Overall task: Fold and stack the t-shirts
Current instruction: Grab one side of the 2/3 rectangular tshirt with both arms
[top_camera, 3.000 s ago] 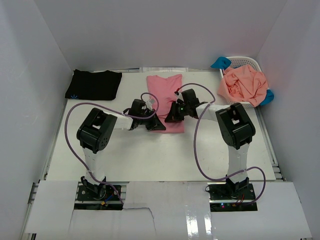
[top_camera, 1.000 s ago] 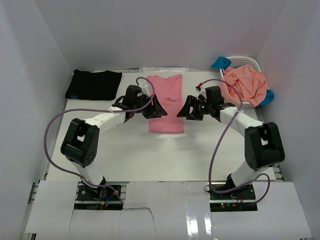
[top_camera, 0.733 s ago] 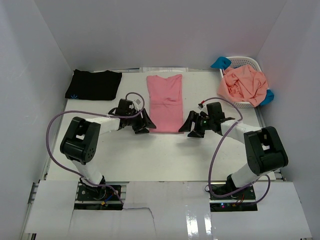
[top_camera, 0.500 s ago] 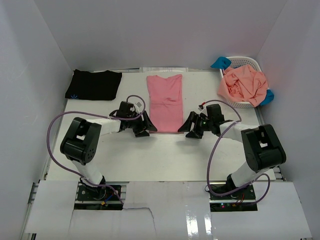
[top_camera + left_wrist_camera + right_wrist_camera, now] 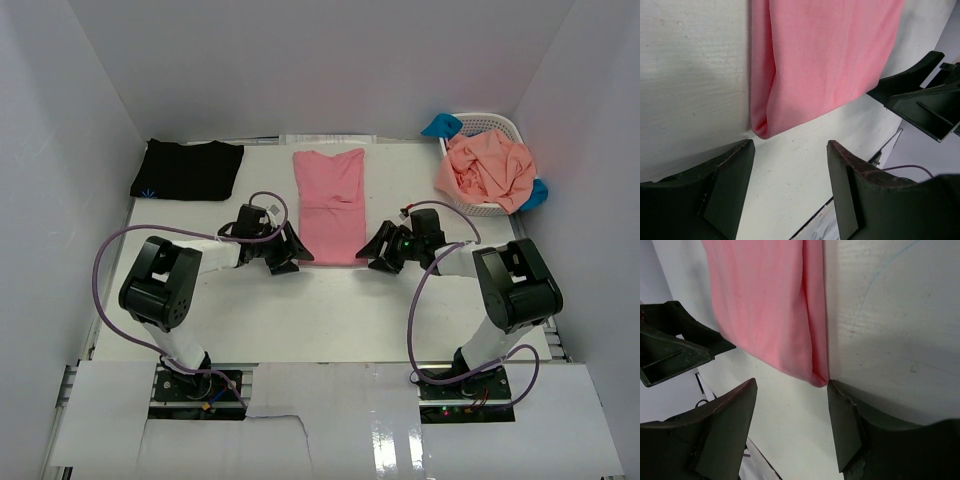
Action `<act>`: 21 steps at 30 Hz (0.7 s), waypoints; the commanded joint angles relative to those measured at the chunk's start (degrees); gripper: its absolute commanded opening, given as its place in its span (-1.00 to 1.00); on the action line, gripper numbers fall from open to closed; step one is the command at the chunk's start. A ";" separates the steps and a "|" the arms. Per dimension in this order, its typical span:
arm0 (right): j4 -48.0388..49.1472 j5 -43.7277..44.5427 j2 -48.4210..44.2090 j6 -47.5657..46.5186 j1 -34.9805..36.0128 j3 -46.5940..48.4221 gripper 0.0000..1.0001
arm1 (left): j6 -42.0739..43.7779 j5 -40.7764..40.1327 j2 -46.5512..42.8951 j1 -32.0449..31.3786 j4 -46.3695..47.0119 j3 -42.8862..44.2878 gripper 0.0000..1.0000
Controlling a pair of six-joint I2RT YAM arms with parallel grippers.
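Note:
I can see the rose-pink t-shirt's near corner [image 5: 763, 132] at the very ends of my left gripper's open fingers, so I should move further in and pinch its layers [image 5: 766, 119] together.
A rose-pink t-shirt [image 5: 331, 205] lies flat as a long folded strip in the middle of the table. My left gripper [image 5: 298, 258] is low at its near left corner [image 5: 762, 131], jaws open, nothing between them. My right gripper [image 5: 368, 253] is low at the near right corner [image 5: 816, 378], also open and empty; one fingertip [image 5: 835, 387] is right beside the cloth. A black t-shirt [image 5: 187, 168] lies folded at the back left. A salmon-orange t-shirt [image 5: 487, 170] is heaped in the basket over bright blue cloth [image 5: 440, 125].
The white lattice basket [image 5: 497, 124] stands at the back right corner. White walls close in the table on three sides. Purple cables loop from both arms over the near table.
Both grippers came down and toward me from the shirt's middle to its near corners. The shirt's near edge is still in the same place. The right jaws have widened.

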 commanded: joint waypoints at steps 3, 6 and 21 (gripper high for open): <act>3.83 5.13 1.61 0.43 -0.07 -0.73 0.23 | -1.50 -6.27 0.00 -0.04 0.62 -2.33 0.43; 4.62 4.60 2.75 0.34 0.02 -0.90 0.04 | -1.95 -6.01 0.62 -0.04 2.90 -3.03 0.40; 0.58 4.86 5.84 -2.29 1.25 2.26 -0.63 | -2.56 -4.86 2.47 -0.04 5.99 -4.44 -0.35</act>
